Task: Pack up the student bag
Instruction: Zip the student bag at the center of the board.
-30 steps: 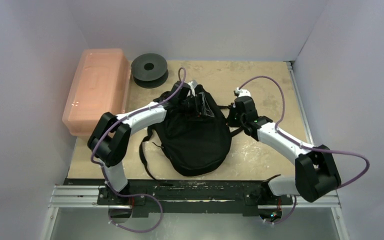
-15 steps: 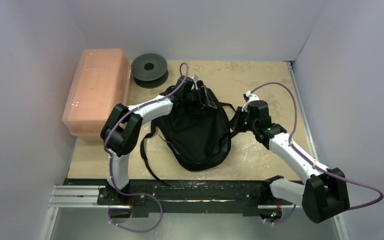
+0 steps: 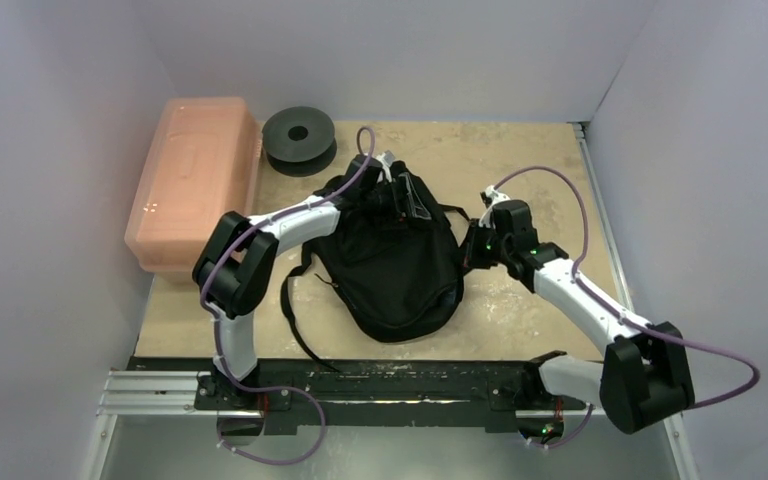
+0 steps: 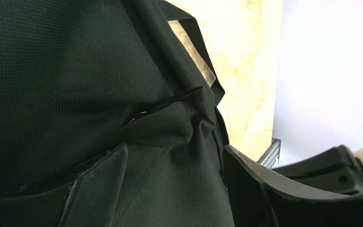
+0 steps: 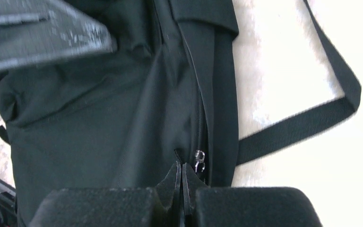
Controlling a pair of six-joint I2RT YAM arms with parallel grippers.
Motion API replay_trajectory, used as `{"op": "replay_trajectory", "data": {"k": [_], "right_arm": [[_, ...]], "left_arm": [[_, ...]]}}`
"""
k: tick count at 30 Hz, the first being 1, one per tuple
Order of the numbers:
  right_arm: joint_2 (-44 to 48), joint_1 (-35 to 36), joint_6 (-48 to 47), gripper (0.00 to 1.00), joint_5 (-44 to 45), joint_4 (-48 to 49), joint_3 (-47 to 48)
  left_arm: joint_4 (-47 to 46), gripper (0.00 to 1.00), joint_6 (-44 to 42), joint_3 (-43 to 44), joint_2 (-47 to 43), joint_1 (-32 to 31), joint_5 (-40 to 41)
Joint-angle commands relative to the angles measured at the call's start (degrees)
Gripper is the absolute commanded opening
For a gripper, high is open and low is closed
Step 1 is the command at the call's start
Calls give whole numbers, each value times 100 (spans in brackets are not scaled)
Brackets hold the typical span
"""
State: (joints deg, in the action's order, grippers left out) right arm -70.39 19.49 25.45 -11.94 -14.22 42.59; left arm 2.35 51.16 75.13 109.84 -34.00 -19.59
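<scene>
My right gripper is working alone at the slider on the bag's soft side (image 5: 199, 161), so my left gripper should move off the top and pinch the zip (image 5: 207, 178) beside it.
The student bag (image 3: 400, 270), a soft black backpack, lies mid-table with its top toward the far wall. My left gripper (image 3: 400, 195) is at the bag's top. In the left wrist view its jaws (image 4: 174, 151) stand wide and empty, with the bag fabric (image 4: 52, 71) lying beneath them. My right gripper (image 3: 472, 250) is at the bag's right side. In the right wrist view it (image 5: 181, 165) is shut on a thin black zip pull beside the metal slider (image 5: 199, 161) on the bag (image 5: 99, 118).
A pink translucent box (image 3: 195, 180) stands at the far left and a black round spool (image 3: 299, 137) behind the bag. Long black straps (image 3: 290, 320) trail off the bag's near left; one strap (image 5: 302, 127) loops on the table to its right. The arm rail (image 3: 390, 385) runs along the near edge.
My left gripper has drawn the bag's top a little toward the far wall. My right arm has swung its elbow right, and its gripper has settled against the bag's right side.
</scene>
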Motion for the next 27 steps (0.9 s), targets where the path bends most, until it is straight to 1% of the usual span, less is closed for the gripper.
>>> {"op": "replay_trajectory", "data": {"k": [1,3,7,10,13,15,17,22,25,26,27], "right_arm": [[841,1,299,0,-370,-542,-404],[1219,3,315,0,-637,-934,-489],[1784,44,496,0,-1610,-1601,-682],[2164,42,474,0,-2028,-2012,-779],[2259,46,102,0,-2470,-2327,-689],[2243,43,-27,0,-2786,-2241,-677],[2234,45,-50,0,-3078,-1956,-698],[2308,46,-20,1,-3837,-1417,-751],[2283,42,-110,19,-4117,-1304,-710],[2253,34,-134,27,-4020,-1355,-619],[2223,37,-101,32,-3845,-1393,-547]], "left_arm": [[453,74,-345,391,516,202,224],[284,73,-268,464,740,208,262],[443,73,-374,923,1011,227,307],[586,73,-523,1125,936,227,344],[759,74,-680,1178,716,228,360],[859,76,-755,1120,473,221,277],[969,78,-815,1000,140,219,106],[1363,80,-1126,493,-1003,226,-648],[1525,80,-1328,2,-1738,218,-1075],[1576,80,-1347,-189,-2081,219,-1181],[1565,79,-1355,-398,-2325,218,-1269]]}}
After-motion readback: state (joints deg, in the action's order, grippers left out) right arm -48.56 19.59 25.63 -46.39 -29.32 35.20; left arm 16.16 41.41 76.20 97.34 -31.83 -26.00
